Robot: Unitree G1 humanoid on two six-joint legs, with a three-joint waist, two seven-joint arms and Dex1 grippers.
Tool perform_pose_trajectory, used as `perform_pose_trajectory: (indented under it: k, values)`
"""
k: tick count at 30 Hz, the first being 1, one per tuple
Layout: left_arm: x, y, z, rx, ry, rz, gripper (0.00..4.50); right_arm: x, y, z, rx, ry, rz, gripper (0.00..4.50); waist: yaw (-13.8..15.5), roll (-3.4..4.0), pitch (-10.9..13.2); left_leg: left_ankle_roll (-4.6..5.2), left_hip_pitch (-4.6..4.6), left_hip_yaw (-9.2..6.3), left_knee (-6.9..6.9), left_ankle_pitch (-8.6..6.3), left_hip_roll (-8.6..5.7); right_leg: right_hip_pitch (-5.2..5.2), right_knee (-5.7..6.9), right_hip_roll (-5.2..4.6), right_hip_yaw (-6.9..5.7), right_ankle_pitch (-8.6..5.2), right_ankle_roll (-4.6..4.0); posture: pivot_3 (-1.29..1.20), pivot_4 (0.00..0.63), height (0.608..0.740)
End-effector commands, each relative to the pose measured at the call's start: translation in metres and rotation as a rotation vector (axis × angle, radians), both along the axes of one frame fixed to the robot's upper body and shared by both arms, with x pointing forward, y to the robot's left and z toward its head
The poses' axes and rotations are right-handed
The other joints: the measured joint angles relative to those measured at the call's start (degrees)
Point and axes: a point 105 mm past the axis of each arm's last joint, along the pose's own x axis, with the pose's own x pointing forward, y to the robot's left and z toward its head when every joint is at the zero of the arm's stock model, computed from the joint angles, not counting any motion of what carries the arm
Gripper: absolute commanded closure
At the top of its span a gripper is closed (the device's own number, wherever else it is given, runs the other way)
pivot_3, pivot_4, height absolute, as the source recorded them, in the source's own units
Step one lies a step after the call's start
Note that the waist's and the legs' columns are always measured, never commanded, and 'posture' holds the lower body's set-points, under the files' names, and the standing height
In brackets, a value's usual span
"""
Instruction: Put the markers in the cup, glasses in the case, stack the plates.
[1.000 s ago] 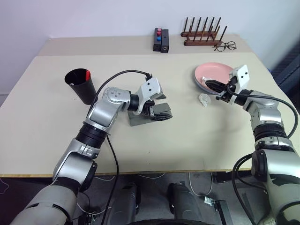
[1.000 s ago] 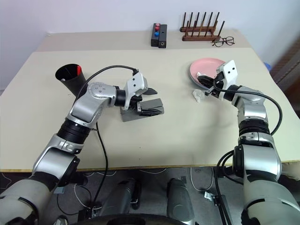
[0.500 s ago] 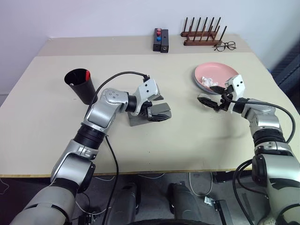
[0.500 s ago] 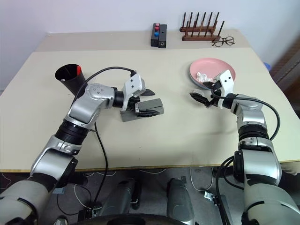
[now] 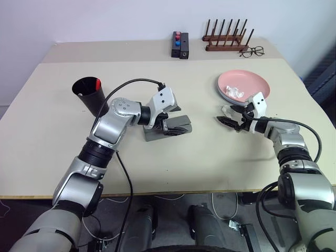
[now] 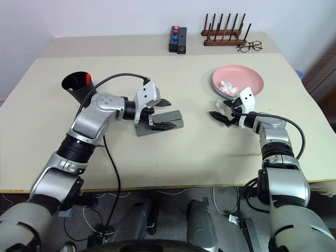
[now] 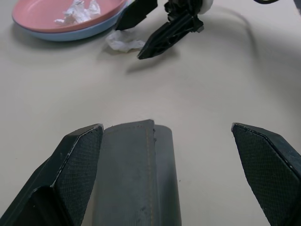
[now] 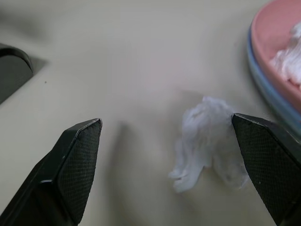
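Observation:
My right gripper will squash the white paper wad [image 5: 227,111] between its fingers, and the wad will stay clumped when I lift it, because it is bunched in loose, thin folds [image 8: 194,153].
The black cup [image 5: 90,95] stands at the left with a marker's red cap [image 5: 94,82] showing at its rim. The grey case [image 5: 169,129] lies mid-table, lid down. My left gripper [image 5: 173,118] is open over its end; in the left wrist view the case [image 7: 136,174] sits beside one finger [image 7: 70,165], well clear of the other. The glasses are visible. The pink plate [image 5: 252,82] rests on the light blue plate [image 5: 224,95]. My right gripper [image 5: 231,118] is open and low by a white paper wad [image 8: 207,141].
A second white wad [image 5: 234,92] lies on the pink plate. At the back stand a small black block with red and blue knobs [image 5: 180,44], a wooden peg rack [image 5: 227,41] and thin wire-framed eyeglasses [image 5: 253,51].
My right gripper opened, leaving a white wad on the pink plate, then drew back and sank toward the wad on the table. The left gripper has stayed at the case.

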Motion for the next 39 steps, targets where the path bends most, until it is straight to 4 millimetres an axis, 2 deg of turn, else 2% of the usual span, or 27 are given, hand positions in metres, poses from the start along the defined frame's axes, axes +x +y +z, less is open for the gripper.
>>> perform_pose_trajectory:
  k: [1,6,10,15,22,24,32,39]
  values:
    - [-0.002,0.002,0.011,-0.025,-0.032,0.003,0.0,0.007,0.005,0.011,-0.012,-0.04,0.0,0.02,-0.02,0.0,0.0,0.0,0.0,0.0,0.0,0.0,0.0,0.0,0.0,0.0,0.0,0.0,0.0,0.0,0.15,0.74]
    - [-0.002,0.004,0.012,-0.022,-0.034,0.011,0.0,0.01,0.008,0.007,-0.025,-0.029,-0.012,0.02,-0.1,0.0,0.0,0.0,0.0,0.0,0.0,0.0,0.0,0.0,0.0,0.0,0.0,0.0,0.0,0.0,0.15,0.74]
    - [-0.002,0.006,0.012,-0.02,-0.034,0.017,0.0,0.012,0.008,0.006,-0.035,-0.029,-0.03,1.8,-0.12,0.0,0.0,0.0,0.0,-0.01,0.0,0.0,0.0,0.0,0.0,0.01,0.0,0.0,0.0,0.0,0.15,0.74]
    - [-0.001,0.006,0.011,-0.016,-0.034,0.019,0.0,0.013,0.006,0.005,-0.065,-0.041,-0.052,4.46,-0.08,0.0,0.0,0.0,0.0,0.0,0.0,0.0,0.0,0.0,0.0,0.0,0.0,0.0,0.0,0.0,0.15,0.74]
    - [0.0,0.006,0.01,-0.014,-0.037,0.018,0.0,0.015,0.002,0.008,-0.085,-0.08,-0.077,4.46,-0.07,0.0,0.0,0.0,0.0,0.0,0.0,0.0,-0.01,0.01,0.0,0.0,0.0,0.0,0.0,0.0,0.15,0.74]
    - [0.0,0.005,0.01,-0.015,-0.037,0.017,0.0,0.015,0.001,0.017,-0.065,-0.116,-0.069,4.46,-0.09,0.0,0.0,0.0,0.0,0.0,-0.01,0.0,-0.01,0.01,0.0,0.01,0.0,0.0,0.0,0.0,0.15,0.74]
    - [0.002,-0.003,0.011,-0.037,-0.038,0.005,0.0,0.023,-0.012,0.078,0.068,-0.315,-0.126,4.46,-0.1,0.0,0.0,0.0,0.0,0.0,-0.01,0.0,0.0,0.0,0.0,0.0,0.0,0.0,0.0,0.0,0.15,0.74]
    - [0.003,-0.003,0.013,-0.058,-0.047,0.018,0.0,0.032,-0.034,0.096,0.027,-0.385,-0.309,4.46,-0.08,0.0,0.0,0.0,0.0,0.0,-0.02,0.0,0.0,0.0,-0.01,0.0,0.0,0.0,0.0,0.0,0.15,0.74]
